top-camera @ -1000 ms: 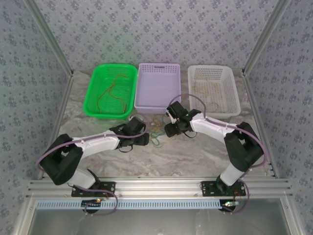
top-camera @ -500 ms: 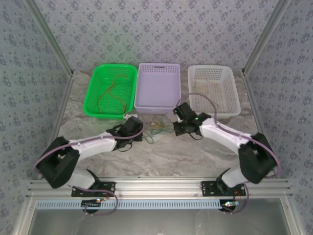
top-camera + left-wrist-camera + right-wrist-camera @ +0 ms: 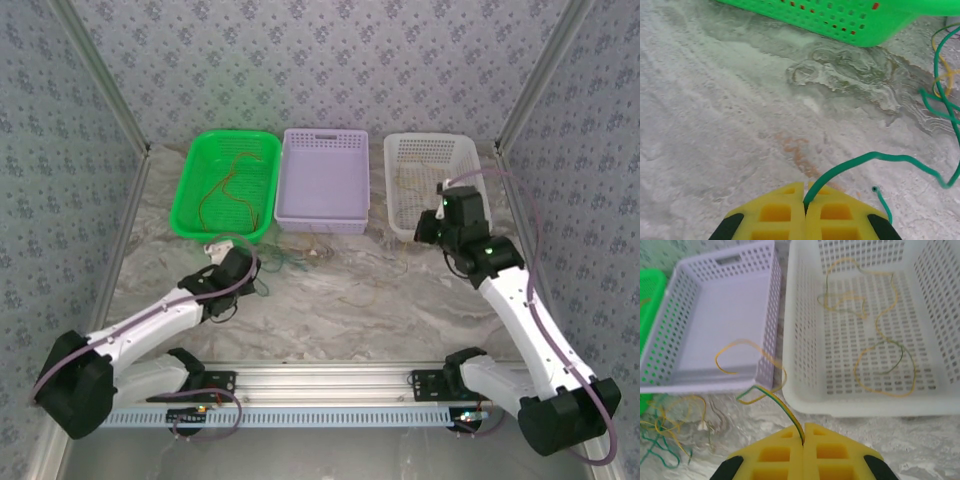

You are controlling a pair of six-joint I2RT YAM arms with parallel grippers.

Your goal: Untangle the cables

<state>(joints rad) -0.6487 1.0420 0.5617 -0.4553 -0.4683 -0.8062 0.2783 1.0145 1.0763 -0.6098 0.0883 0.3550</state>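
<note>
The yellow-green cable in my right gripper trails (image 3: 772,359) toward the purple basket. I should let go of the green-teal cable with my left gripper and use it to lift the trailing length (image 3: 742,341) out of the way.
My left gripper (image 3: 805,199) is shut on the end of a green-teal cable (image 3: 875,156) that trails right over the marble towards a small tangle (image 3: 942,95). From above, the left gripper (image 3: 216,249) sits low just in front of the green basket (image 3: 190,205). My right gripper (image 3: 803,439) is shut on a yellow-green cable (image 3: 781,407) that loops up to the left, above the gap between two baskets. In the top view the right gripper (image 3: 428,228) hangs by the white basket's front edge. The loose tangle of cables (image 3: 300,257) lies in front of the purple basket.
Three baskets stand in a row at the back: green (image 3: 840,20) with a red-orange cable (image 3: 228,185) in it, purple (image 3: 725,315), and white (image 3: 800,340) holding yellow cables (image 3: 875,330). Patterned walls and metal posts close in the table's sides.
Both grippers have shut on cables at the tangle and drawn apart. The left arm pulled back to the left, and the right arm swung right and up to the white basket.
</note>
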